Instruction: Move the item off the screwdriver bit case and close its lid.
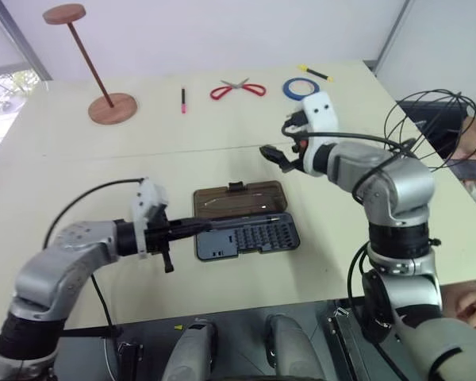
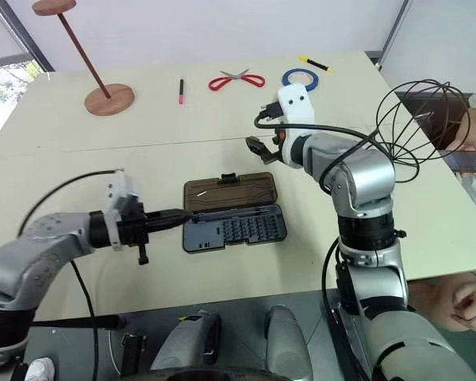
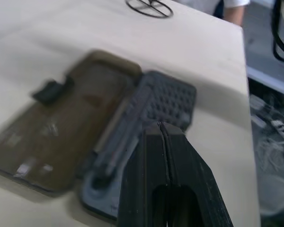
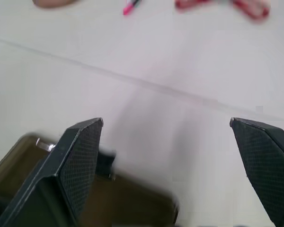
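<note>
The case's lid (image 1: 238,199) is joined to the case's base along a seam (image 1: 255,213). The lid will swing over the bits when I lift it, and the lid's latch will come to the front.
The screwdriver bit case (image 1: 250,236) lies open in the middle of the table, rows of bits showing in its dark grey base. Its brown translucent lid (image 1: 239,198) lies folded back flat behind the base. The item, a black wire globe cage (image 1: 428,127), stands by the table's right edge, well apart from the case. My left gripper (image 1: 202,226) is shut and empty, pointing right, with its tips at the case's left end. My right gripper (image 1: 279,143) hangs wide open and empty above the table, behind and to the right of the lid.
At the back are a wooden disc-topped stand (image 1: 111,107), a pink pen (image 1: 183,99), red scissors (image 1: 238,89), a blue tape roll (image 1: 300,87) and a yellow marker (image 1: 315,73). A person's hand (image 1: 470,143) holds a phone beside the cage.
</note>
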Tool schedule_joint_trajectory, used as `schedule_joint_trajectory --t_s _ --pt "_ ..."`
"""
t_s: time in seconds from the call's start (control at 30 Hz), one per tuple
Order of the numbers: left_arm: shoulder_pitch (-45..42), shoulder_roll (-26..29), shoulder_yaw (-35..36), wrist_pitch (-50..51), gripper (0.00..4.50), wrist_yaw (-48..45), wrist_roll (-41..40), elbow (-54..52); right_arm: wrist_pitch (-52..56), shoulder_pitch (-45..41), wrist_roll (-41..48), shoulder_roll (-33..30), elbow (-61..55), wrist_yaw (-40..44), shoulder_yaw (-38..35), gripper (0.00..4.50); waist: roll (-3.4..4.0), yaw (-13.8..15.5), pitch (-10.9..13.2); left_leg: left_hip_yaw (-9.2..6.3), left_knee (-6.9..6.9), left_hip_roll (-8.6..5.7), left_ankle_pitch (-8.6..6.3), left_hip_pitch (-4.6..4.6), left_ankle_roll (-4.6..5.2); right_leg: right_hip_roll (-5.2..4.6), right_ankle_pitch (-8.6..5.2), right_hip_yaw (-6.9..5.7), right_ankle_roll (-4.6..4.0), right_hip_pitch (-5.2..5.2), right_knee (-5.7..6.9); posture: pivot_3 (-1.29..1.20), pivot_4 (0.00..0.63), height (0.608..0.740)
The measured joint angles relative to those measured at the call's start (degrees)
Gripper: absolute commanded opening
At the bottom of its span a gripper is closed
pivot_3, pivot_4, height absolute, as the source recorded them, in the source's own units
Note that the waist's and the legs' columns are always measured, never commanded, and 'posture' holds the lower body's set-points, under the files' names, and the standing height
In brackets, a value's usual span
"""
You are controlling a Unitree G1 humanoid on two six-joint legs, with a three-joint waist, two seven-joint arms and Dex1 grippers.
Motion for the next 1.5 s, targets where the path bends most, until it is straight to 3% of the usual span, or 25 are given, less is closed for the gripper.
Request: schedule_joint_trajectory --t_s 0.2,0.5,0.8,1.1,1.5 --pt "-3.16 -1.77 -6.46 -6.58 0.0 -3.29 6.95 9.11 -9.53 -2.69 -3.01 -0.51 10.35 5.63 4.82 4.48 0.0 -0.02 0.0 0.04 -0.01 0.0 0.0 0.0 0.0 0.01 0.0 -0.01 0.0 -0.01 0.0 0.0 0.15 0.74" --pt "-4.99 -3.4 -9.36 -12.8 0.0 -7.77 12.06 17.74 -15.08 -5.75 -6.95 -2.57 19.74 14.68 11.16 4.48 0.0 -0.02 0.0 -0.04 0.0 0.0 0.0 0.0 0.0 0.0 0.01 0.0 0.0 -0.02 0.01 0.0 0.15 0.74" --pt "-5.87 -3.76 -10.39 -14.41 0.0 -10.59 13.36 19.01 -22.69 -6.67 -12.01 -3.75 24.33 21.01 15.55 4.48 0.0 -0.03 0.0 -0.07 0.0 0.0 0.0 0.0 0.0 -0.01 0.01 0.0 0.0 -0.02 0.01 0.0 0.15 0.74" --pt "-6.13 -3.85 -10.38 -16.2 0.0 -11.58 14.03 20.42 -35.44 -8.62 -18.15 -7.97 33.87 37.28 22.8 4.48 0.0 -0.11 0.0 -0.04 0.01 -0.01 0.0 0.02 0.0 -0.01 0.01 0.0 0.0 -0.02 0.02 0.0 0.15 0.74" --pt "-5.34 -4.18 -10.28 -17.46 0.0 -10.87 14.57 20.1 -43.62 -15.6 -21.04 -2.37 54.83 43.05 21.97 4.48 0.01 -0.13 0.0 -0.08 0.01 -0.01 0.0 0.04 -0.01 -0.01 0.01 0.0 0.0 -0.01 0.04 0.0 0.15 0.74"
